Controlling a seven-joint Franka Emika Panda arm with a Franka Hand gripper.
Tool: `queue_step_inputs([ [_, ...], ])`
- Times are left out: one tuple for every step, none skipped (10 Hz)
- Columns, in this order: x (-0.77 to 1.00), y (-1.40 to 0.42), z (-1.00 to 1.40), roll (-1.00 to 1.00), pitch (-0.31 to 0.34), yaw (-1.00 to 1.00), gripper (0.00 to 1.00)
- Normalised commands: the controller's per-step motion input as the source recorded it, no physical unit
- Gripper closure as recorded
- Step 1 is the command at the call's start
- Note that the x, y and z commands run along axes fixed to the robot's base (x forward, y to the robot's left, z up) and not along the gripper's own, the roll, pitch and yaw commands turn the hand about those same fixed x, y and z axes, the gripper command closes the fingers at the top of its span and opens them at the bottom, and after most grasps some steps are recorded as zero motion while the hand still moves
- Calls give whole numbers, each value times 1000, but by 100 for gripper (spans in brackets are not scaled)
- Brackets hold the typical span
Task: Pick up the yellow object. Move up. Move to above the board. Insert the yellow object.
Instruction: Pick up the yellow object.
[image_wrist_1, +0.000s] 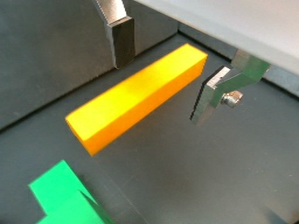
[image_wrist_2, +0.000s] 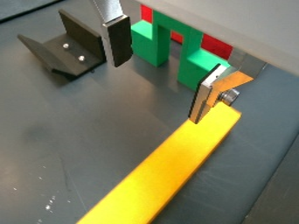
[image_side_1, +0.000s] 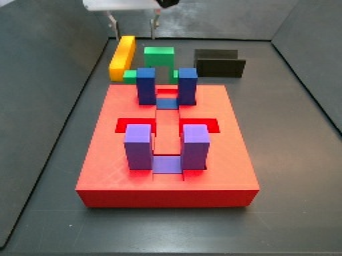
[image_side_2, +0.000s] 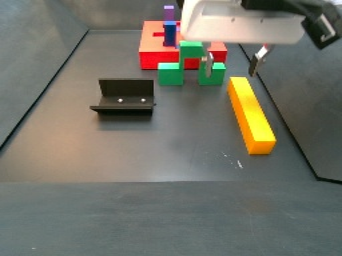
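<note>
I expect the yellow object to sink lengthwise between the blocks when I lower it, because the gap between the purple blocks lines up with the gap of the blue pair.
The yellow object is a long yellow-orange bar lying flat on the dark floor; it also shows in the other wrist view and in both side views. My gripper is open and hovers over one end of the bar, one finger on each long side, touching nothing. It also shows in a wrist view and a side view. The board is a red slab with blue and purple blocks on top, a little way from the bar.
A green block stands between the bar and the board. A black bracket lies beside it. The bracket stands on the floor, also in a wrist view. Dark walls enclose the floor.
</note>
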Motion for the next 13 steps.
queue_step_inputs([
  [0, 277, -466, 159, 0, -183, 0],
  [-14, 254, -397, 131, 0, -246, 0],
  [-160, 220, -289, 57, 0, -240, 0],
  [-377, 163, -223, 0, 0, -237, 0],
  [-329, 109, -189, 0, -7, -203, 0],
  [-309, 109, -183, 0, -3, -203, 0],
  [-271, 177, -211, 0, -11, -154, 0],
  [-51, 214, -237, 0, -26, -29, 0],
  [-6, 237, -269, 0, -26, 0, 0],
  [-69, 26, -223, 0, -40, 0, 0],
  [0, -154, -277, 117, 0, 0, 0],
  [0, -63, -260, 89, 0, 0, 0],
  [0, 0, -206, 63, 0, 0, 0],
])
